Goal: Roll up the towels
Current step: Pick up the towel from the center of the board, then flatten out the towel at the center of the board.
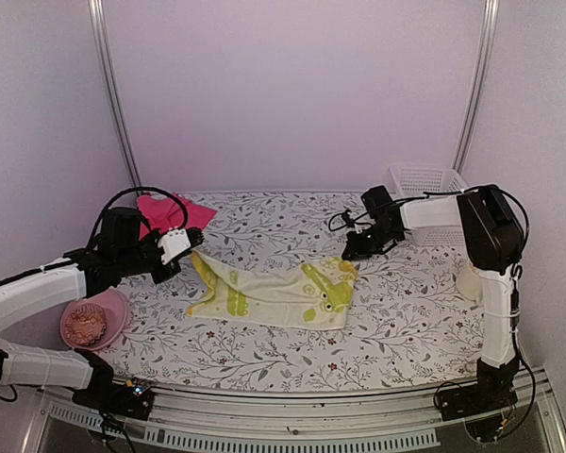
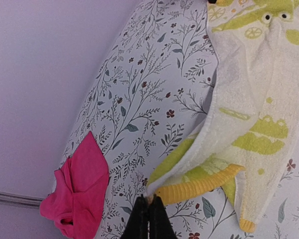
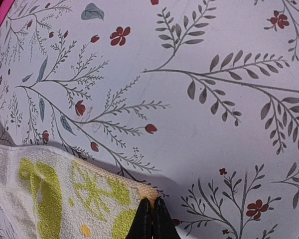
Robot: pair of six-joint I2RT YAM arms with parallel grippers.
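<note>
My grippers should pull the held corners (image 1: 348, 263) apart and raise the towel to straighten it before rolling, because the yellow-green towel hangs loose with its yellow ribbed edge (image 2: 202, 186) bent under.
The yellow-green towel (image 1: 274, 293) lies stretched across the middle of the flowered table. My left gripper (image 1: 191, 247) is shut on its left corner, seen in the left wrist view (image 2: 149, 200) pinching the towel (image 2: 249, 99) by its yellow ribbed edge. My right gripper (image 1: 351, 255) is shut on the right corner; the right wrist view (image 3: 152, 201) shows the towel (image 3: 65, 199) with its hem clamped and held down at the cloth. The pink towel (image 1: 170, 212) lies crumpled at the back left, also in the left wrist view (image 2: 77, 194).
A pink bowl (image 1: 96, 319) holding a brown round thing sits at the front left by the left arm. A white slotted basket (image 1: 424, 184) stands at the back right. A white object (image 1: 468, 281) sits at the right edge. Walls close in the table.
</note>
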